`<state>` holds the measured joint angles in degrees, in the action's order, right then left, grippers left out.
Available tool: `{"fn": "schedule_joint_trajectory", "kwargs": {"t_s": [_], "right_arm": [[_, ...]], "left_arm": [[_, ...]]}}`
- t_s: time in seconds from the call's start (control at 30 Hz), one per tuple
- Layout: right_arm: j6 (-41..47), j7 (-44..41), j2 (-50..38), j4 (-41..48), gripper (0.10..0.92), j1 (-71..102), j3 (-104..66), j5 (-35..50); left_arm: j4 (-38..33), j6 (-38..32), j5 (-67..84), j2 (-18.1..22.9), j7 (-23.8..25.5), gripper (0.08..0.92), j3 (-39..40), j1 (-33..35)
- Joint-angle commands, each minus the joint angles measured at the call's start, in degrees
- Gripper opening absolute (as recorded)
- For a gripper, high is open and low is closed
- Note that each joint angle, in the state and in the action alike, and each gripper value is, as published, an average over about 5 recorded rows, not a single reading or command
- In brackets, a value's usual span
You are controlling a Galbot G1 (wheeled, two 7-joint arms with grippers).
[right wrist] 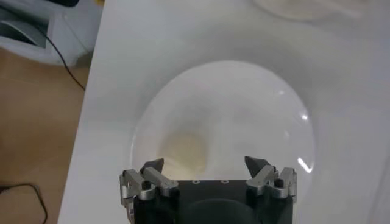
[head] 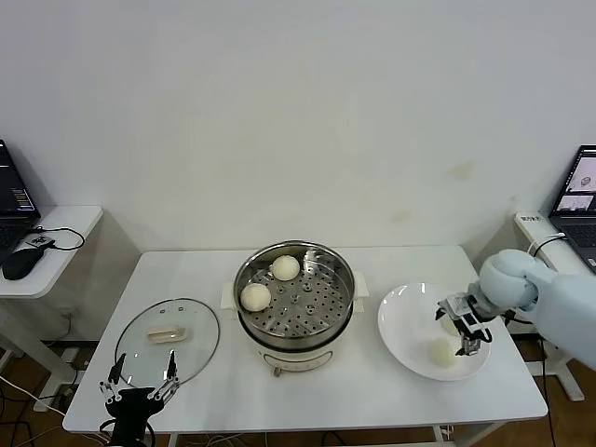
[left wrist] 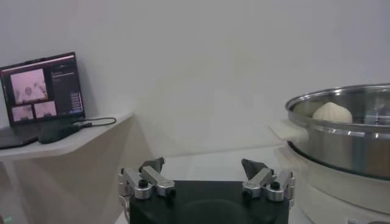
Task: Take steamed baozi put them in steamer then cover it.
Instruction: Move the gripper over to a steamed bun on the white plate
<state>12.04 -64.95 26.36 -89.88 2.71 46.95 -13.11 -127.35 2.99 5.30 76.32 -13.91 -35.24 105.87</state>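
Observation:
My right gripper will lift one baozi, and I expect another baozi to stay on the plate, since a pale curve peeks out from under the gripper.
The steamer (head: 346, 279) stands mid-table with two baozi inside, one at the back (head: 285, 267) and one on its left side (head: 255, 297). A third baozi (head: 440, 353) lies on the white plate (head: 405, 321) at the right. My right gripper (head: 463, 328) hovers open over the plate. In the right wrist view the baozi (right wrist: 186, 152) lies just ahead of the open gripper (right wrist: 205, 164), off to one side. A fourth baozi is not clearly visible. The cover (head: 191, 326) lies flat at the front left. My left gripper (head: 140, 372) is open and empty at its near edge.
A side table with a laptop and a mouse (head: 23, 261) stands at the left, and another laptop (head: 579, 200) at the right. In the left wrist view the steamer wall (left wrist: 347, 137) is close by, with a baozi (left wrist: 332, 112) above its rim.

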Motion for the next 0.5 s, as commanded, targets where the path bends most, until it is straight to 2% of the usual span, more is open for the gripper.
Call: {"fn": "schedule_joint_trajectory", "kwargs": {"t_s": [0.03, 0.3, 0.5], "right_arm": [[-0.5, 0.6, 0.3, 2.8, 0.823, 6.7, -3.7, -3.2], [-0.1, 0.9, 1.8, 4.7, 0.818, 9.4, -5.5, -3.7], [0.2, 1.4, 3.0, 6.0, 0.783, 10.5, -6.5, -3.5]], "left_arm": [[0.2, 0.1, 0.1, -0.2, 0.0, 0.823, 0.0, -0.1], [0.4, 0.1, 0.1, -0.2, 0.1, 0.823, 0.0, -0.4], [0.5, 0.1, 0.1, -0.3, 0.1, 0.823, -0.1, -0.6]]}}
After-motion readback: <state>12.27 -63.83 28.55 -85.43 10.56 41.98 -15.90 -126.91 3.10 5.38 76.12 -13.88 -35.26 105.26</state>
